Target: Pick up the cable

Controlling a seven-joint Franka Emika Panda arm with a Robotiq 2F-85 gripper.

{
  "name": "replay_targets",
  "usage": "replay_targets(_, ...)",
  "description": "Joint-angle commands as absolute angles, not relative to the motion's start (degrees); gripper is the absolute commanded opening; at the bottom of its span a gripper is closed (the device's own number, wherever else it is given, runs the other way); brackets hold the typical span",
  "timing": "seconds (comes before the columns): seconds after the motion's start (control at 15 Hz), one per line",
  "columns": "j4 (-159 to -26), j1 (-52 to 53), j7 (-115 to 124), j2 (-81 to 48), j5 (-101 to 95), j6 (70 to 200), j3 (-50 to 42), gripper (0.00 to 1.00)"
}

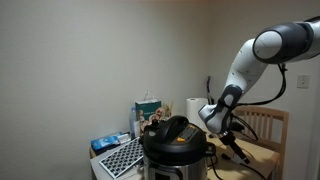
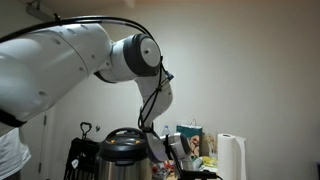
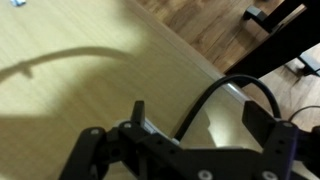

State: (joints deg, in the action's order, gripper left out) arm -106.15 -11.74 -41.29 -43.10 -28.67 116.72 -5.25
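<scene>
The cable's bend is off toward one finger of my tilted gripper. I should move up, straighten my gripper and center it over the bend near the table's edge.
In the wrist view a thin black cable rises in an arc off the light wooden table. It runs up between the two dark fingers of my gripper and curves away to the right. The jaws stand wide apart on either side of the cable without pinching it, so the gripper is open. In both exterior views the gripper hangs low beside the black and silver pressure cooker. The cable can be made out on the table in the first of them.
A paper towel roll and a gift bag stand behind the cooker. A blue packet and a white gridded board lie beside it. A wooden chair stands close by. The table's edge gives onto plank floor.
</scene>
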Motion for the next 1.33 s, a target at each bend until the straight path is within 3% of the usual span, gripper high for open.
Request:
replay_targets(0.0,-100.2,-12.6,-48.0,-47.2,-26.3,107.4,-4.4,1.00)
replay_targets(0.13,-97.1,-13.0,-51.9,-49.3,-26.1,104.0,-3.9,1.00)
replay_targets(0.33,-97.7,-10.4,-50.6,-49.9,-32.6,112.0,-5.8,1.00)
replay_targets(1.27,-99.2,-8.3,-51.9,-51.3,-33.5,115.0,-4.4,1.00)
